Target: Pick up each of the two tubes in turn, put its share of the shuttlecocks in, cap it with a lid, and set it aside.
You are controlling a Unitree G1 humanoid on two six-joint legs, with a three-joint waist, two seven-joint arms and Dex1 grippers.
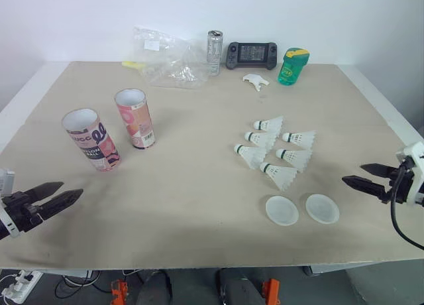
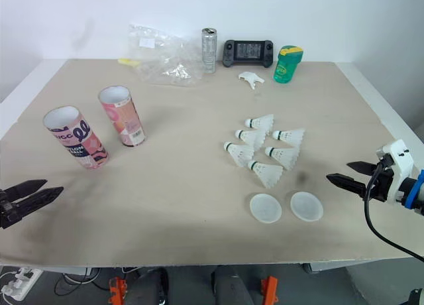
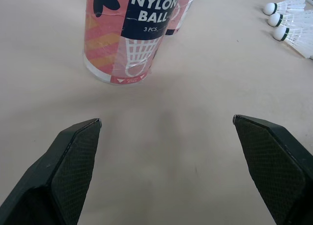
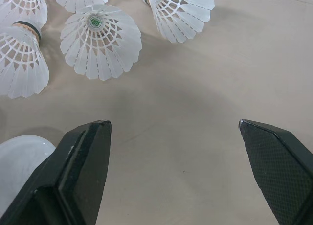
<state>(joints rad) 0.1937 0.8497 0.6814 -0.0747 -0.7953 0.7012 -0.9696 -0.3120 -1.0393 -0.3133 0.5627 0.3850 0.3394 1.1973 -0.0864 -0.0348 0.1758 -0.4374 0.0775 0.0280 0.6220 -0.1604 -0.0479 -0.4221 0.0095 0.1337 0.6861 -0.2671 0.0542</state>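
Note:
The pink and navy tube (image 1: 92,140) will hold its share nested just under the tube's rim when I fill it, since shuttlecock skirts (image 1: 285,178) spread out like hollow cones.
Two pink printed tubes stand open-topped at the table's left: one (image 1: 91,140) nearer me, leaning slightly, the other (image 1: 136,118) just behind it. Several white shuttlecocks (image 1: 275,149) lie clustered right of centre, with two round translucent lids (image 1: 281,210) (image 1: 322,208) in front of them. My left gripper (image 1: 73,189) hovers open near the front left edge, short of the nearer tube (image 3: 128,34). At the right edge my right gripper (image 1: 352,173) is open and empty, pointing toward the shuttlecocks (image 4: 100,41) and a lid (image 4: 19,166).
Along the back edge lie a crumpled clear plastic bag (image 1: 165,60), a silver can (image 1: 214,52), a handheld game console (image 1: 251,54), a green bottle (image 1: 292,66) and a small white part (image 1: 256,80). Bare tabletop (image 1: 192,179) separates tubes and shuttlecocks.

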